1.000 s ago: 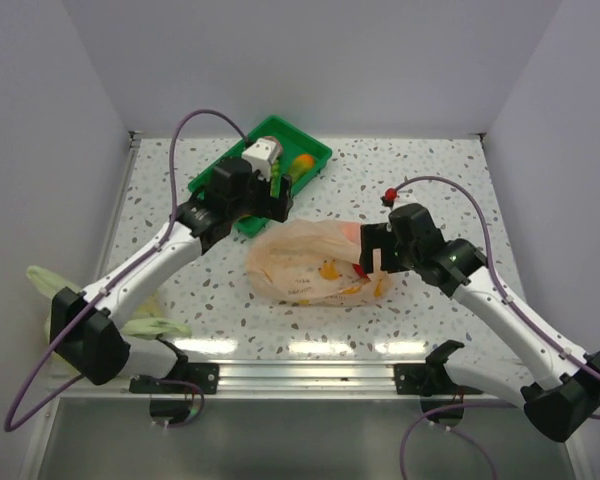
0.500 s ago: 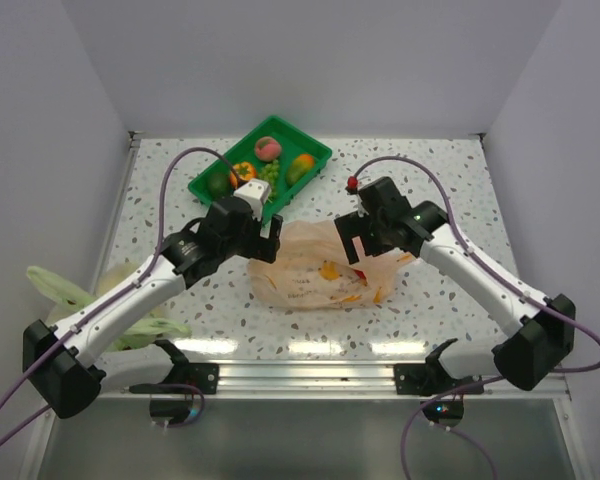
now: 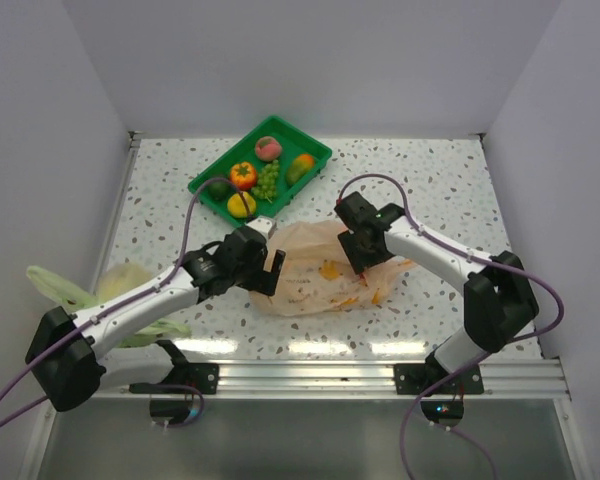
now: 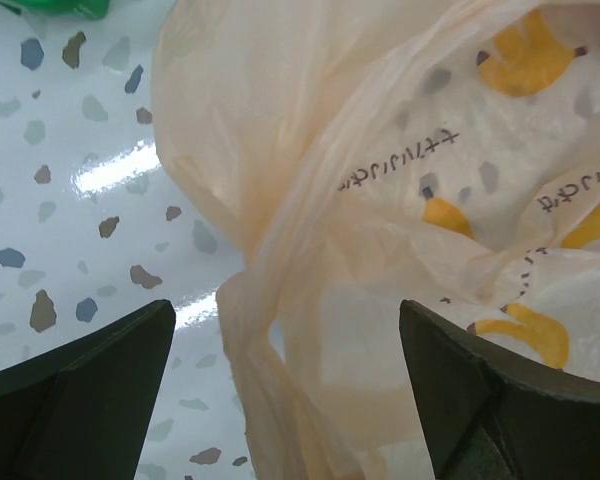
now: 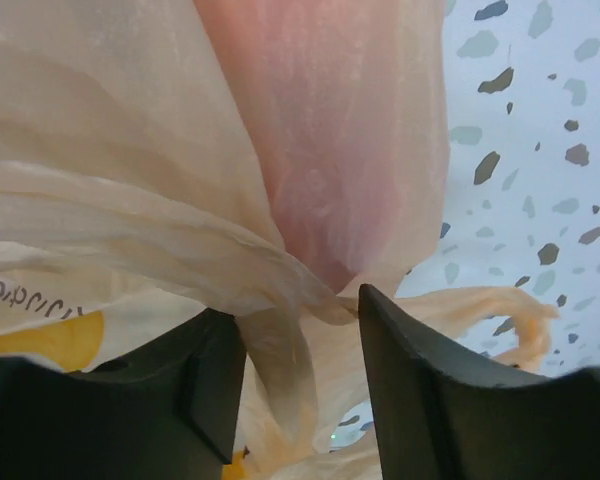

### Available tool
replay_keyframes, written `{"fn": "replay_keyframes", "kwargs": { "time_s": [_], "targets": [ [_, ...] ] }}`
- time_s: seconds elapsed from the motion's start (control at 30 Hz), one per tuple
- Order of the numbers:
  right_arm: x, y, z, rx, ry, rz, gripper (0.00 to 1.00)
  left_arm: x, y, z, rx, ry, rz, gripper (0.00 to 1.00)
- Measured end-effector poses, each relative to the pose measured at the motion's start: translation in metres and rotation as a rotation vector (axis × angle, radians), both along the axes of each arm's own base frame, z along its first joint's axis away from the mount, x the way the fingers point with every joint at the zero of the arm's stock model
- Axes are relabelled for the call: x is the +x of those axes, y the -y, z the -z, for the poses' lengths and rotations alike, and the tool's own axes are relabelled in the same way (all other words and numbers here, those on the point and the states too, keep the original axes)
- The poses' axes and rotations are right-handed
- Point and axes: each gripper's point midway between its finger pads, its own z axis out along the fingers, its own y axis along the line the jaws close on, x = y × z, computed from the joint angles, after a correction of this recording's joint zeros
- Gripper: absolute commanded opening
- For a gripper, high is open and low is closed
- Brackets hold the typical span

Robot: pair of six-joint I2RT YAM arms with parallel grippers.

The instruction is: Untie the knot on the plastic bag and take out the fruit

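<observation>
I should close my right gripper on the film's loose fold [image 5: 280,350] and lift it before my left gripper reaches in for the fruit, because film covers the pink shape [image 5: 348,190].
The pale orange plastic bag [image 3: 315,275] lies flattened mid-table. Its left edge [image 4: 280,380] runs as a folded strand between the wide-open fingers of my left gripper [image 3: 276,272] [image 4: 285,318], which touch nothing. My right gripper [image 3: 360,255] [image 5: 300,310] sits on the bag's right top, jaws half-closed around a loose fold of film with a gap still showing. A pink shape [image 5: 345,130] shows through the film ahead of it. I cannot make out a tied knot; a twisted tail [image 5: 515,318] trails to the right. Several fruit [image 3: 243,176] lie in the green tray [image 3: 318,153].
A yellow-green bag [image 3: 120,285] lies crumpled at the left table edge beside my left arm. White walls close in the left, back and right sides. The tray stands at the back, left of centre.
My left arm swung from over the tray down to the bag's left end, still open. My right arm moved left onto the bag, and its jaws narrowed around film.
</observation>
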Motion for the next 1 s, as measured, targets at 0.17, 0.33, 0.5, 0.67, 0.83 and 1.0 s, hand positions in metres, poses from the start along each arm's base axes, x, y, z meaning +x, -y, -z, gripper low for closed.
{"fn": "replay_keyframes", "kwargs": {
  "time_s": [0.17, 0.33, 0.5, 0.67, 0.83, 1.0],
  "targets": [
    [0.004, 0.001, -0.002, -0.009, 0.023, -0.004, 0.00, -0.003, -0.003, 0.032, 0.042, -0.060, -0.033, 0.95],
    [0.004, -0.018, -0.029, 0.054, 0.072, -0.050, 0.00, 0.010, 0.011, 0.051, 0.026, -0.064, -0.056, 0.62],
    [-0.013, -0.087, -0.082, 0.175, 0.187, -0.223, 0.00, 0.021, 0.023, 0.073, 0.027, -0.080, -0.066, 0.29],
    [-0.045, -0.127, -0.084, 0.215, 0.177, -0.320, 0.00, 0.029, 0.033, 0.078, 0.015, -0.076, -0.066, 0.17],
    [-0.041, -0.110, -0.059, 0.160, 0.155, -0.242, 0.00, 0.032, 0.035, 0.075, 0.002, -0.063, -0.066, 0.12],
    [-0.022, -0.073, -0.036, 0.136, 0.148, -0.087, 0.00, 0.033, 0.034, 0.069, -0.008, -0.045, -0.073, 0.12]
  ]
}}
